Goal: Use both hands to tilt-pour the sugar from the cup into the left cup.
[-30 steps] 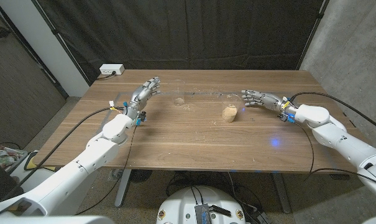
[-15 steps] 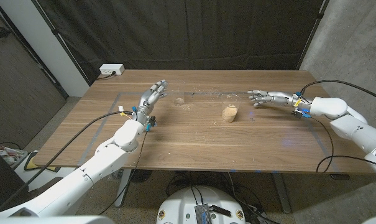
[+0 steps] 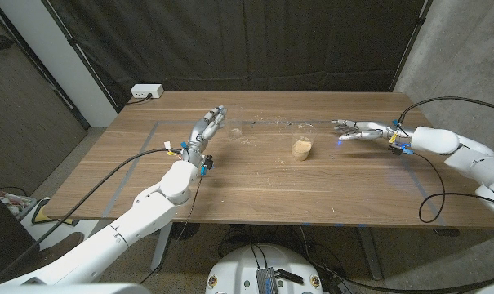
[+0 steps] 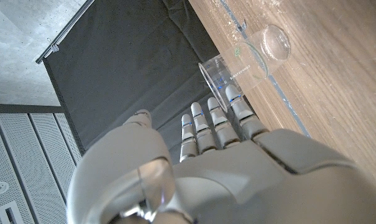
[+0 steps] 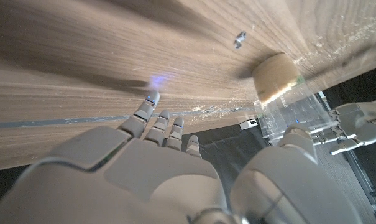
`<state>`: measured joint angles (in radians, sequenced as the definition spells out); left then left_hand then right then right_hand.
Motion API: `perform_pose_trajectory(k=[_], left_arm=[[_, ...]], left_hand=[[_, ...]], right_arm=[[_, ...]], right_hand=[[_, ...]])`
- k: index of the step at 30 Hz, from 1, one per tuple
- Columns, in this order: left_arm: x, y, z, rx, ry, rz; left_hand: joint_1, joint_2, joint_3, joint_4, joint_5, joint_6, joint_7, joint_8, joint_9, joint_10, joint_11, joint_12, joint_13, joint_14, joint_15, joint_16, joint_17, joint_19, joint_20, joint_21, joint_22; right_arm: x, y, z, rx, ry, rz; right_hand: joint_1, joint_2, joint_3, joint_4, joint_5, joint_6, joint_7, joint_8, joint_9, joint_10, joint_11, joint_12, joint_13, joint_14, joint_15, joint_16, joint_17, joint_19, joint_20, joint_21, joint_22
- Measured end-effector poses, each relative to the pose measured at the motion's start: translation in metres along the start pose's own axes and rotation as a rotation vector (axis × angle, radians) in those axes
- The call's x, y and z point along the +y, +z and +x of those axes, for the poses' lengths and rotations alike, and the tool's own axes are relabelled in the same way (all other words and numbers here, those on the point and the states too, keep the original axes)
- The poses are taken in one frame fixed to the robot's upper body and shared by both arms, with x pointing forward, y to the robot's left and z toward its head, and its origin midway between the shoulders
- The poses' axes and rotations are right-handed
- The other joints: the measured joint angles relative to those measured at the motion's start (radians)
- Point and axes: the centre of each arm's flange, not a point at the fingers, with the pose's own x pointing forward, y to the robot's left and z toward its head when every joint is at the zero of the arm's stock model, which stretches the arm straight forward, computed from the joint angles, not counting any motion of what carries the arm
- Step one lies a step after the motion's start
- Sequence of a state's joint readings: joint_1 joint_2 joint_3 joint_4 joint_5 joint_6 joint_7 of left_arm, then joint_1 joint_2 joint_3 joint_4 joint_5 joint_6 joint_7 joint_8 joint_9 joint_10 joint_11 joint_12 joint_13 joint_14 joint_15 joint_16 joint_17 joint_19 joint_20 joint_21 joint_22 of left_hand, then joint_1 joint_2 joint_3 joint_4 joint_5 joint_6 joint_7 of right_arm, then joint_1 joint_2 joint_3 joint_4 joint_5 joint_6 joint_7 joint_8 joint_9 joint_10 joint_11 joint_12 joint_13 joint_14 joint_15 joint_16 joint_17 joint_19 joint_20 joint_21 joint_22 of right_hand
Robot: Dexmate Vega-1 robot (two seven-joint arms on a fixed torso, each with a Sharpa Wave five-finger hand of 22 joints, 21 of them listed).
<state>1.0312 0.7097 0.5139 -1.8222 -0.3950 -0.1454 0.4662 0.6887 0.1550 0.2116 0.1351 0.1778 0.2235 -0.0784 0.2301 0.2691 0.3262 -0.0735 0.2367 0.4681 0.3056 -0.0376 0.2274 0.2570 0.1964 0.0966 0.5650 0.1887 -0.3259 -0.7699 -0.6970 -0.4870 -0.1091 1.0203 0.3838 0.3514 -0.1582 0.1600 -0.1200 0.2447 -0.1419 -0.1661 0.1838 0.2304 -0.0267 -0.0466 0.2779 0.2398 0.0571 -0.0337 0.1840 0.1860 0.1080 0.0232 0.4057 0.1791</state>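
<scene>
Most of the brown sugar (image 3: 300, 150) will stay in a bunch at the bottom when the robot starts to tilt, because the sugar's sloped top (image 3: 303, 140) keeps its shape in the cup.
The sugar cup (image 3: 301, 148) is a clear cup with brown sugar in its bottom, standing mid-table; it also appears in the right wrist view (image 5: 276, 76). To its left stands an empty clear cup (image 3: 235, 131), seen close in the left wrist view (image 4: 250, 59). My left hand (image 3: 207, 125) is open, fingers stretched toward the empty cup and just short of it (image 4: 219, 162). My right hand (image 3: 358, 130) is open, fingers apart, a hand's length right of the sugar cup and holding nothing (image 5: 150, 168).
Loose sugar grains (image 3: 271, 122) lie scattered along the table behind the cups. A white power strip (image 3: 146, 91) sits at the far left corner. Blue tape marks (image 3: 158, 131) line the table's left side. A dark curtain hangs behind the table.
My left hand has slid right, closer to the empty cup. My right hand has drifted right, away from the sugar cup, and its arm has swung outward.
</scene>
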Motion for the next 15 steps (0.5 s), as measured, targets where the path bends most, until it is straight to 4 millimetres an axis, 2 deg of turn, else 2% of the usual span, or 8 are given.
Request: perform_pose_trajectory(k=[5, 15], left_arm=[[0.006, 0.0, -0.008, -0.003, 0.026, 0.032], [0.02, 0.002, -0.019, 0.01, 0.055, 0.086]], left_hand=[[-0.004, -0.004, 0.003, -0.003, 0.0, 0.0, 0.0, 0.0, 0.0, -0.002, -0.002, 0.0, 0.0, 0.0, 0.0, 0.0, -0.002, 0.0, 0.0, 0.0, 0.0], [-0.015, -0.016, 0.003, -0.003, 0.0, -0.004, -0.004, 0.0, -0.005, -0.006, -0.006, 0.0, 0.0, 0.0, 0.0, 0.0, -0.006, 0.0, 0.0, 0.0, 0.0]], right_arm=[[0.007, -0.006, 0.003, 0.036, 0.016, -0.037], [0.006, -0.005, 0.007, 0.042, 0.039, -0.104]], right_hand=[[0.0, 0.0, 0.0, 0.0, 0.0, -0.002, -0.002, 0.0, 0.0, -0.005, 0.005, -0.001, 0.0, -0.001, -0.001, 0.0, 0.0, 0.0, 0.0, 0.0, 0.0], [0.005, 0.005, 0.0, 0.0, 0.011, -0.01, 0.0, 0.0, 0.0, -0.01, 0.001, -0.005, 0.0, -0.011, -0.004, 0.0, 0.0, -0.004, 0.004, -0.009, 0.0]])
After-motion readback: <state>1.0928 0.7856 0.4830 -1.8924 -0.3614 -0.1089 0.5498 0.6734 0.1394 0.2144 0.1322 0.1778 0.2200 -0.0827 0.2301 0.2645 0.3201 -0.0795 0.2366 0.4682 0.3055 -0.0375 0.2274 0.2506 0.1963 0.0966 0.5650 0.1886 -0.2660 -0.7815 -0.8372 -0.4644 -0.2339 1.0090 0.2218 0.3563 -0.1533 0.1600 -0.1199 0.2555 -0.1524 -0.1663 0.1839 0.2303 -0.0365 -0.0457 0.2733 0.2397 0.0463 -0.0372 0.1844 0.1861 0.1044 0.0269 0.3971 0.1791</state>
